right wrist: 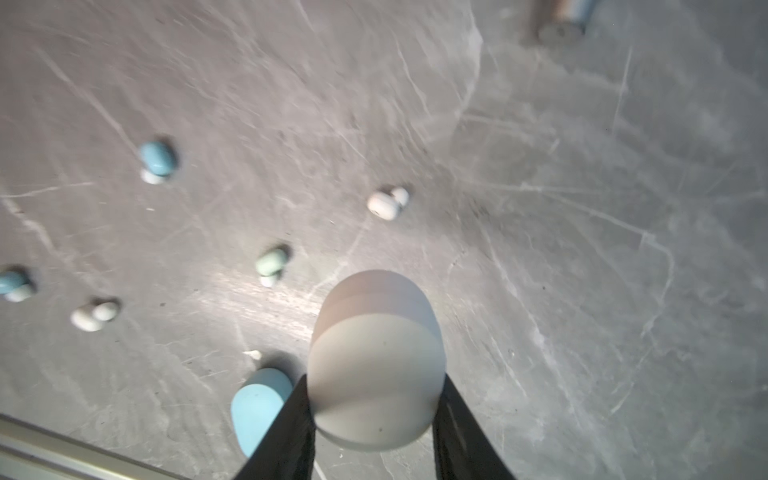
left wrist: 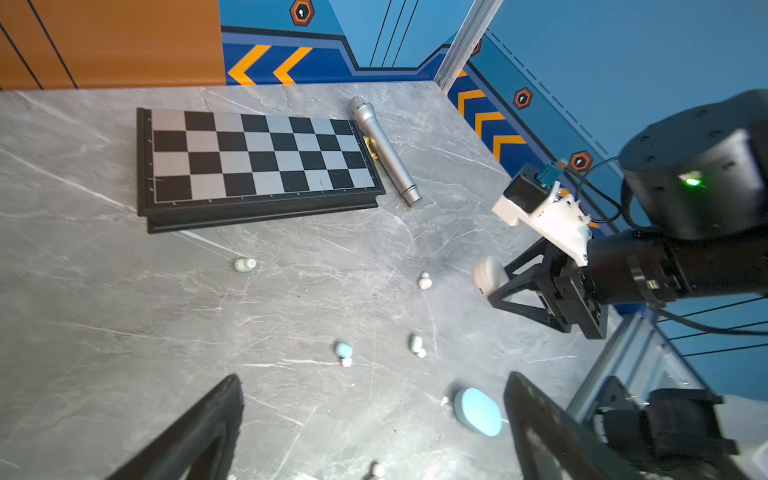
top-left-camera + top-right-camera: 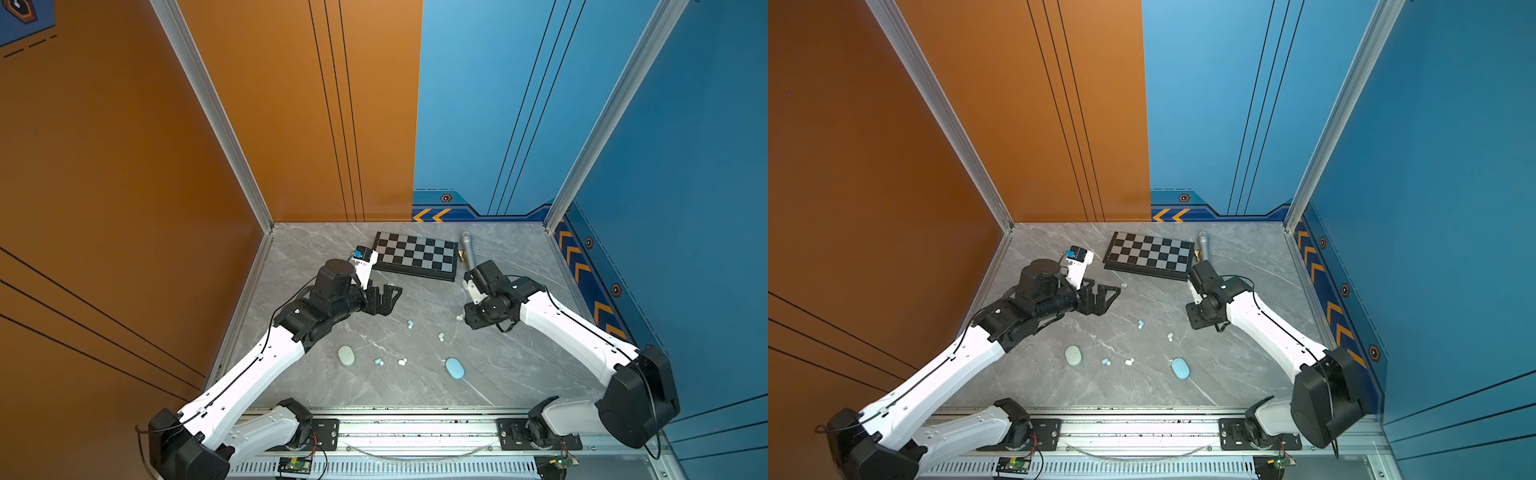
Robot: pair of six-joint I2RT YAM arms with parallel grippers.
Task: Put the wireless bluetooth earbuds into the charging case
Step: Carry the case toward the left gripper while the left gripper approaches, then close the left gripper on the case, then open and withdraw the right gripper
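I can see the white charging case's loose end (image 1: 376, 308) sticking out past my right gripper's fingers, so I should keep moving my left gripper toward that end (image 2: 485, 275) and close it there.
My right gripper (image 1: 374, 399) is shut on a white oval charging case (image 1: 374, 357), held well above the table; the right wrist view shows this case (image 2: 487, 274) between the black fingers. Loose earbuds lie on the marble: white (image 3: 459, 318) beside the right gripper (image 3: 473, 318), light blue (image 3: 410, 323), mint (image 3: 441, 336), another light blue (image 3: 378, 362), another white (image 3: 402, 362). One mint earbud (image 3: 1123, 285) sits near my left gripper (image 3: 388, 297), which hovers open and empty. A mint case (image 3: 346, 356) and a blue case (image 3: 454, 368) lie shut near the front.
A folded chessboard (image 3: 415, 255) and a silver microphone (image 3: 466, 249) lie at the back of the table. Orange and blue walls close in the left, back and right sides. A metal rail (image 3: 415, 432) runs along the front edge.
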